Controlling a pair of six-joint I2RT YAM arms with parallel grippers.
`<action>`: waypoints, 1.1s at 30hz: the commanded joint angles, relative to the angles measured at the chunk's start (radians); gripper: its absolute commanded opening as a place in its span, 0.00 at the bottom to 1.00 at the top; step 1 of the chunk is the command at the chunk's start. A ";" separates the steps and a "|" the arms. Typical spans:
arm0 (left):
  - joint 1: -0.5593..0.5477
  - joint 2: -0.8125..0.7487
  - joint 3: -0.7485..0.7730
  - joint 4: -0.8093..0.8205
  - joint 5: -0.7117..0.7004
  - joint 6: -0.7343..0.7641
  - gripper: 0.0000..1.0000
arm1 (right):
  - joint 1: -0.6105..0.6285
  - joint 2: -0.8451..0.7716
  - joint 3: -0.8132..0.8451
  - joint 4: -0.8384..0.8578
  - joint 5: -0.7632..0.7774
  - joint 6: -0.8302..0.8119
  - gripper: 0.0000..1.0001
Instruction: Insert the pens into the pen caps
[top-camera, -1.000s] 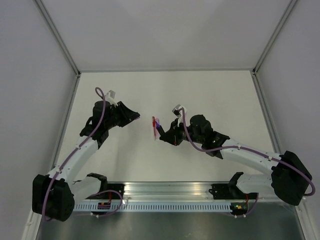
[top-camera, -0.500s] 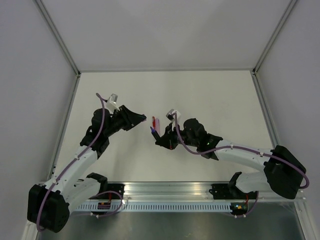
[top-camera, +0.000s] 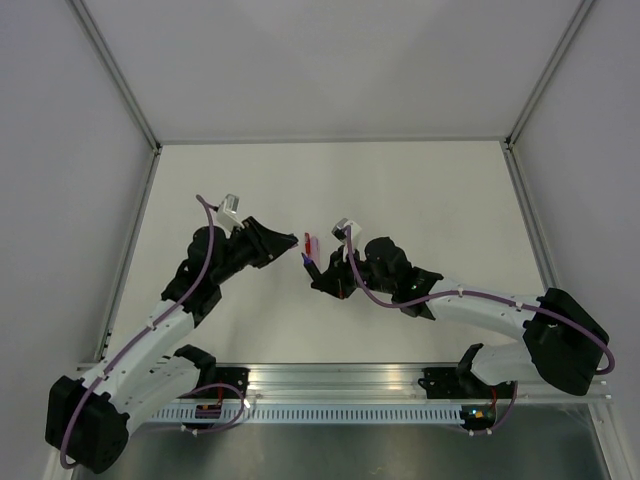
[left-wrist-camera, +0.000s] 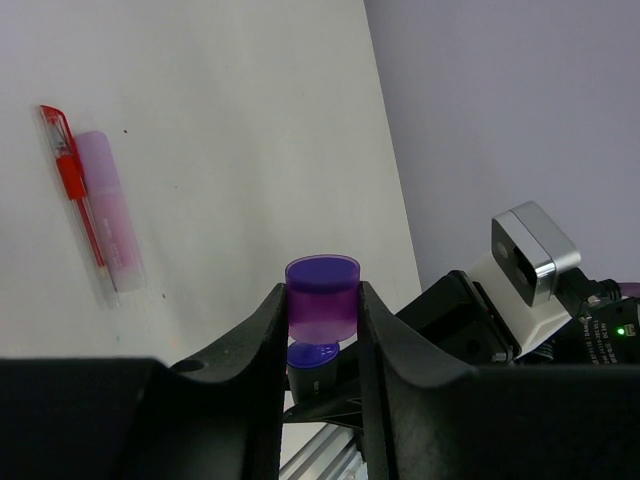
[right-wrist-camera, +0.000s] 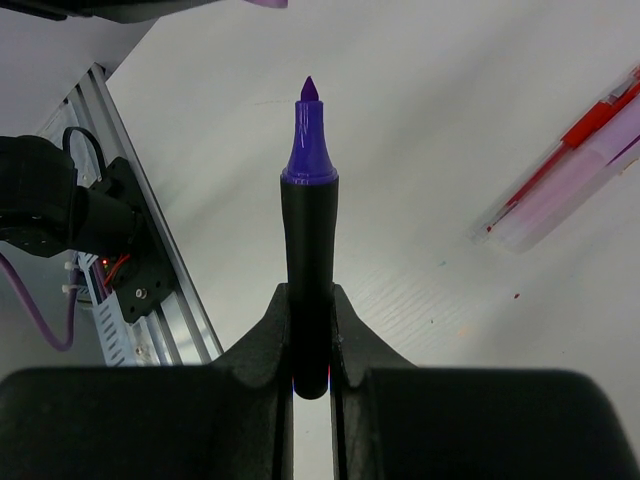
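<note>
My left gripper should next move toward the pen's purple tip (right-wrist-camera: 309, 92), as the purple pen cap (left-wrist-camera: 322, 302) is lined up with it, until the cap covers the tip, and then let go.
My left gripper (left-wrist-camera: 322, 305) is shut on a stubby translucent purple pen cap (left-wrist-camera: 323, 298), held above the table. My right gripper (right-wrist-camera: 310, 300) is shut on the dark purple-black pen (right-wrist-camera: 308, 230), whose bare purple tip (right-wrist-camera: 308, 100) points toward the left gripper. In the top view the left gripper (top-camera: 293, 238) and the pen tip (top-camera: 304, 260) stand a short gap apart. From the left wrist the pen's purple end (left-wrist-camera: 312, 355) shows just below the cap. A red pen (left-wrist-camera: 72, 180) and a pale pink pen (left-wrist-camera: 110, 215) lie side by side on the table (top-camera: 400, 190).
The red and pink pens (top-camera: 309, 243) lie right beside both grippers at the table's middle. An aluminium rail (top-camera: 340, 385) runs along the near edge. Grey walls close in the table on the left, right and far sides.
The left arm has swung right and the right arm has shifted left. The cap and the pen tip are now much closer together. Both grips are unchanged.
</note>
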 joint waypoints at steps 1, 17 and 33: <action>-0.015 -0.017 -0.023 0.012 -0.034 -0.037 0.02 | 0.009 -0.025 0.020 0.054 0.000 0.001 0.00; -0.107 0.010 -0.060 0.069 -0.112 -0.055 0.02 | 0.023 -0.022 0.019 0.068 0.034 0.013 0.00; -0.268 0.039 -0.094 0.015 -0.254 -0.043 0.02 | 0.023 -0.064 -0.003 0.066 0.172 0.015 0.00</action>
